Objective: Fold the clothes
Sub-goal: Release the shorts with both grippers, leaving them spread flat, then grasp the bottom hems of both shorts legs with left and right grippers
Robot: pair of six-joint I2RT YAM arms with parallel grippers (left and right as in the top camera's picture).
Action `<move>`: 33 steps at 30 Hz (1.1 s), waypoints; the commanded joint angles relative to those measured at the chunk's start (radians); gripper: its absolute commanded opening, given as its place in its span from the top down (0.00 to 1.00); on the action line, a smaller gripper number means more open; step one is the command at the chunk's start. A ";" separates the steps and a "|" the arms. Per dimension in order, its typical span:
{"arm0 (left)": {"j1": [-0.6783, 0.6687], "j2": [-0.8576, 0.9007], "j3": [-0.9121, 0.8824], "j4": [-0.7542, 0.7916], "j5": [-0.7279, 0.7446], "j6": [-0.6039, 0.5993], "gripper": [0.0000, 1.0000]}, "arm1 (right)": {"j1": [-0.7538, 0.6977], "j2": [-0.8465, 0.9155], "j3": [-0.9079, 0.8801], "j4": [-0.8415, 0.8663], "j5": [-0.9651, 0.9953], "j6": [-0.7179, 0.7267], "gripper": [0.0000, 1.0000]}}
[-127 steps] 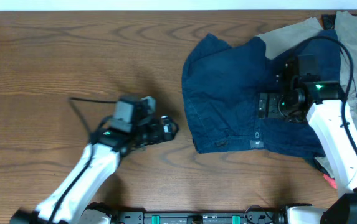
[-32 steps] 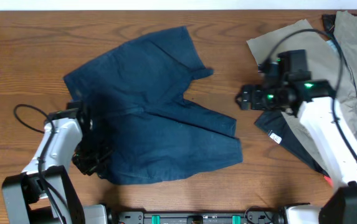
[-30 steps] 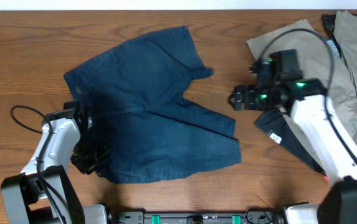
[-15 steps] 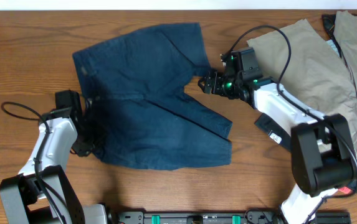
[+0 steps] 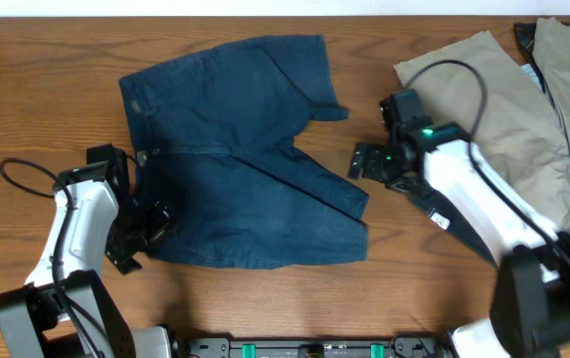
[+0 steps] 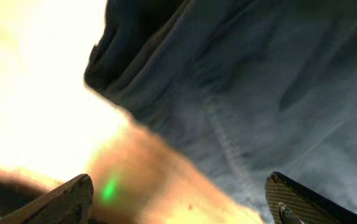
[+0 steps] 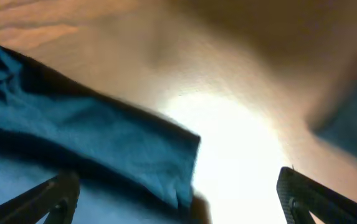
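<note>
My gripper will make the dark navy shorts (image 6: 240, 106) bunch into soft pleats at the grip when it folds them over, because loose creases (image 6: 296, 93) run across them.
The dark navy shorts (image 5: 235, 149) lie spread flat on the wooden table, waistband to the left and two wide legs to the right. My left gripper (image 5: 155, 221) is open and empty at the shorts' lower left edge. In the left wrist view its gripper (image 6: 184, 205) is open over the table, with the shorts (image 6: 259, 81) just ahead. My right gripper (image 5: 356, 165) is open and empty just right of the leg hems. In the right wrist view its gripper (image 7: 178, 199) is open, with a shorts corner (image 7: 103, 149) between the jaws, ungripped.
Tan garments (image 5: 493, 99) lie at the back right, reaching the table's right edge. A dark item with a white label (image 5: 442, 217) lies under my right arm. The left arm's cable (image 5: 26, 169) loops over the table at the left.
The shorts were dragged from the right to the centre-left and spread out. In the last half second my right gripper drew back right and down from the upper leg; my left shifted slightly down.
</note>
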 commanded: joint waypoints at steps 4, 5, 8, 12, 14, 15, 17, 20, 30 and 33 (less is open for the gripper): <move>0.006 -0.050 0.010 -0.023 -0.052 -0.126 0.09 | 0.029 -0.082 0.006 -0.170 0.006 0.321 0.03; 0.006 -0.052 0.008 -0.026 -0.079 -0.151 0.10 | 0.041 -0.085 0.003 -0.190 -0.015 0.338 0.04; 0.006 -0.054 -0.011 -0.021 -0.108 -0.231 0.10 | 0.086 -0.085 -0.018 -0.216 -0.055 0.400 0.04; 0.004 -0.054 -0.044 -0.009 -0.098 -0.328 0.10 | 0.161 -0.086 -0.072 -0.177 -0.067 0.500 0.04; 0.004 -0.054 -0.067 0.024 -0.059 -0.333 0.10 | 0.190 -0.086 -0.104 -0.148 -0.068 0.537 0.05; 0.004 -0.054 -0.079 0.042 -0.039 -0.333 0.10 | 0.205 -0.086 -0.121 -0.134 -0.068 0.549 0.05; 0.004 -0.054 -0.108 0.080 -0.026 -0.334 0.10 | 0.230 -0.086 -0.152 -0.113 -0.077 0.563 0.06; 0.004 -0.054 -0.146 0.145 -0.025 -0.334 0.10 | 0.261 -0.086 -0.187 -0.096 -0.107 0.573 0.06; 0.004 -0.054 -0.180 0.276 -0.025 -0.333 0.34 | 0.350 -0.085 -0.308 0.013 -0.143 0.665 0.12; 0.004 -0.054 -0.180 0.275 -0.025 -0.333 0.50 | 0.357 -0.085 -0.377 0.138 -0.131 0.720 0.12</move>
